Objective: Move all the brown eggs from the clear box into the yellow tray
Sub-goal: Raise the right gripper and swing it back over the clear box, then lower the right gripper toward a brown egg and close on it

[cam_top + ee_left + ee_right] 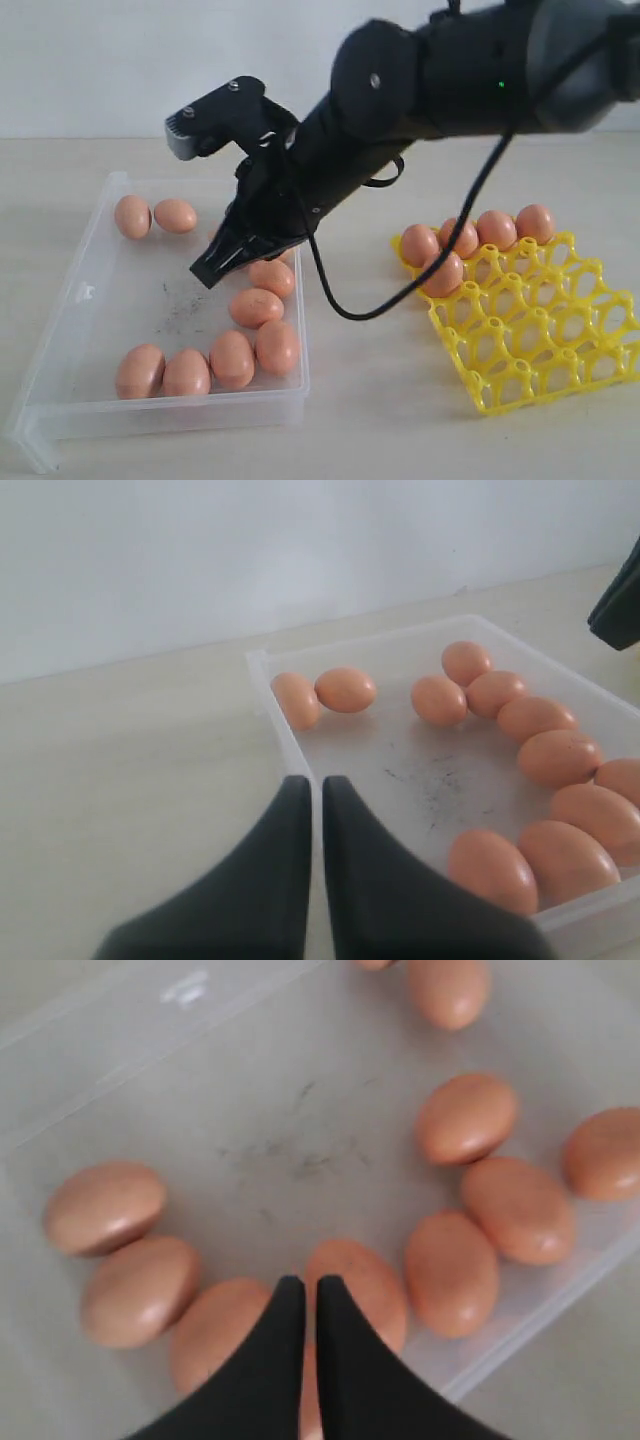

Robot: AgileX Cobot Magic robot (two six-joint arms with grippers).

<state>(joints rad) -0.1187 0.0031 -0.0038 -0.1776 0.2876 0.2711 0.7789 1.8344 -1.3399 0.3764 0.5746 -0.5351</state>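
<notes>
The robot's right gripper has its closed fingers pointing at the seam of two neighbouring eggs, so it should open them and centre them around one egg (364, 1288) before going down.
The clear box (150, 290) lies on the left with several brown eggs (255, 307) in it: two at its far end (175, 215), the others along its right side and near wall. My right gripper (205, 275) reaches across over the box, shut and empty. In the right wrist view its tips (302, 1282) hang above two neighbouring eggs (365, 1280) by the box's wall. The yellow tray (540, 340) on the right holds several eggs (443, 273) in its far cells. My left gripper (311, 780) is shut and empty, short of the box.
The box and tray sit on a pale tabletop (370, 400), with a bare strip between them. A black cable (400, 290) loops down from the right arm over that strip. A white wall stands behind the table.
</notes>
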